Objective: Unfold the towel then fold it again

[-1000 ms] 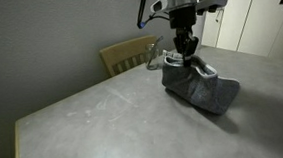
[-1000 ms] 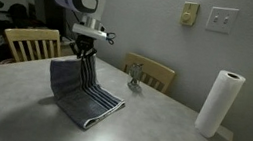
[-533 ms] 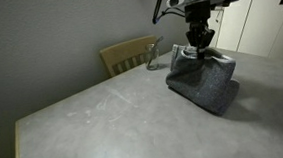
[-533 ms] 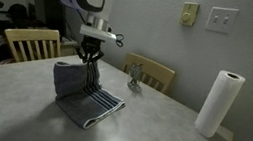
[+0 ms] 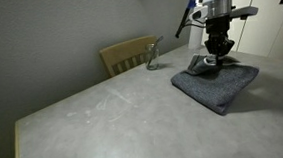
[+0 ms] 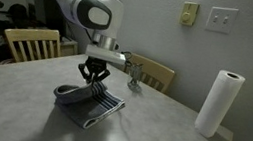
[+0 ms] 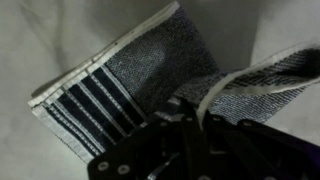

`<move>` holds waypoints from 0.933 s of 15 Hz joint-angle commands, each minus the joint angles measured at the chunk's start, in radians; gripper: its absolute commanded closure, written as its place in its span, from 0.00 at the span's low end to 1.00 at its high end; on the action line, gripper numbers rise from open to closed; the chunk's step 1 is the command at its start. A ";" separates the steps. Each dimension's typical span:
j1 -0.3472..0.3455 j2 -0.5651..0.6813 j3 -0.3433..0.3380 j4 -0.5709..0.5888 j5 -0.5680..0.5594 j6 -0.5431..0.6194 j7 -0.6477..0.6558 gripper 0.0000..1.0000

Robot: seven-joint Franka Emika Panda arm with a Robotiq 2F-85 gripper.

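Note:
The striped layer is lying flat and open next to the lifted hem (image 7: 216,88). So my gripper keeps moving the hem over until the cloth covers the stripes (image 7: 98,106), and then lets go.
The towel (image 5: 218,85) is dark grey-blue cloth lying on the grey table (image 5: 104,117) and seen in both exterior views (image 6: 91,105). Its pale trim and light stripes show best in the wrist view (image 7: 105,92). My gripper (image 5: 218,56) hangs just above the towel's far part, shut on a lifted edge of the cloth (image 7: 230,88). That edge rises in a low loop from the flat layer (image 6: 70,94) up to the gripper (image 6: 93,77). In the wrist view the gripper (image 7: 200,115) pinches the whitish hem between dark fingers.
A wooden chair (image 5: 128,55) stands behind the table, and one more is at its end. A small glass object (image 6: 135,77) sits near the towel. A paper towel roll (image 6: 221,103) stands toward the table's corner.
My gripper has carried the held edge sideways across the towel and down. The cloth that stood up as a tall flap now lies low over the flat part.

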 commanded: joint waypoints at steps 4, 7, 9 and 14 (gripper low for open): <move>-0.041 -0.006 0.002 -0.074 0.012 0.097 -0.145 0.98; -0.040 -0.006 -0.002 -0.081 -0.018 0.100 -0.213 0.98; -0.037 -0.009 -0.013 -0.079 -0.057 0.084 -0.264 0.98; -0.040 -0.026 -0.060 -0.083 -0.205 0.089 -0.361 0.98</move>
